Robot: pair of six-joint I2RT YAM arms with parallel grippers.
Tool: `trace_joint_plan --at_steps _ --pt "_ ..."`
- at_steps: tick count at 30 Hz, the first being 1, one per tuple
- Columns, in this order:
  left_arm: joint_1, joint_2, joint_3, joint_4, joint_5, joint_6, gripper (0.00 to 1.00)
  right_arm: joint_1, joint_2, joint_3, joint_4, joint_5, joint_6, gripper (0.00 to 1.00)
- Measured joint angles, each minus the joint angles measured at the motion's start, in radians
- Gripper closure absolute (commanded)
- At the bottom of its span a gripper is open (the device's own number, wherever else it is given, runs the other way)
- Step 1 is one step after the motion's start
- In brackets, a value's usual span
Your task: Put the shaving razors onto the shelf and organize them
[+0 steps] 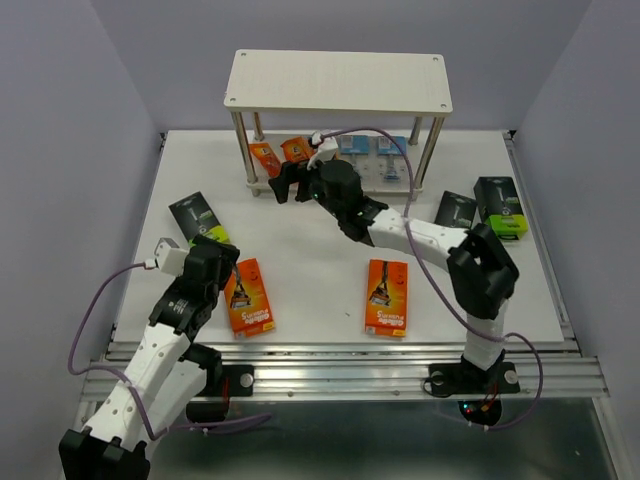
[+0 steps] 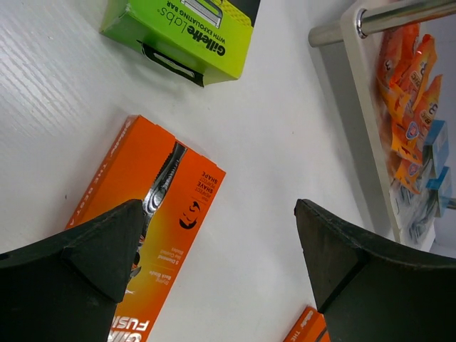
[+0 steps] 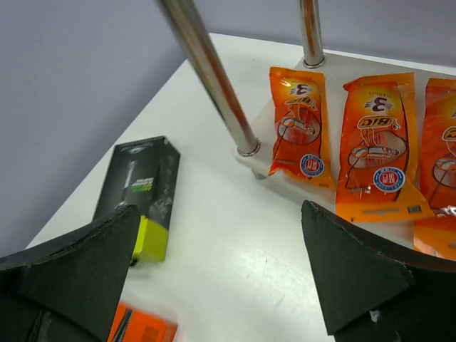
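The black-and-lime box nearer the shelf (image 1: pixel 456 210) lies clear of its bigger neighbour, so I should keep my right gripper moving toward the box's near end and close there.
The shelf (image 1: pixel 338 82) stands at the back. Its lower board holds orange foil packets (image 1: pixel 266 157) and clear-blue blister packs (image 1: pixel 390 150). My right gripper (image 1: pixel 288 185) is open and empty just in front of the shelf's left front leg (image 3: pixel 210 71); the right wrist view shows the foil packets (image 3: pixel 377 146) ahead of it. My left gripper (image 1: pixel 226 258) is open and empty, above the far end of a flat orange box (image 2: pixel 142 214). A black-and-lime box (image 2: pixel 189 32) lies beyond it. A second orange box (image 1: pixel 386 296) lies mid-table.
Two more black-and-lime boxes (image 1: pixel 456 212) (image 1: pixel 500 206) lie at the right by the right arm. The shelf's top board is bare. Purple walls close the table on three sides. Cables trail from both wrists.
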Motion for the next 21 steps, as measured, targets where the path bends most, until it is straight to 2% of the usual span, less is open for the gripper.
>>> trace_joint_plan --at_steps 7,11,15,21 --pt "0.07 0.117 -0.001 0.1 0.012 0.006 0.03 0.01 -0.364 -0.36 0.045 -0.112 0.01 0.0" --pt "0.085 0.178 0.0 0.205 0.098 0.075 0.01 0.013 -0.497 -0.505 -0.024 -0.027 0.01 0.0" --pt "0.083 0.258 0.026 0.292 0.203 0.156 0.01 -0.001 -0.616 -0.605 -0.233 0.116 0.048 0.0" --pt "0.051 0.382 0.064 0.359 0.34 0.248 0.01 -0.037 -0.642 -0.592 -0.683 0.299 0.111 0.0"
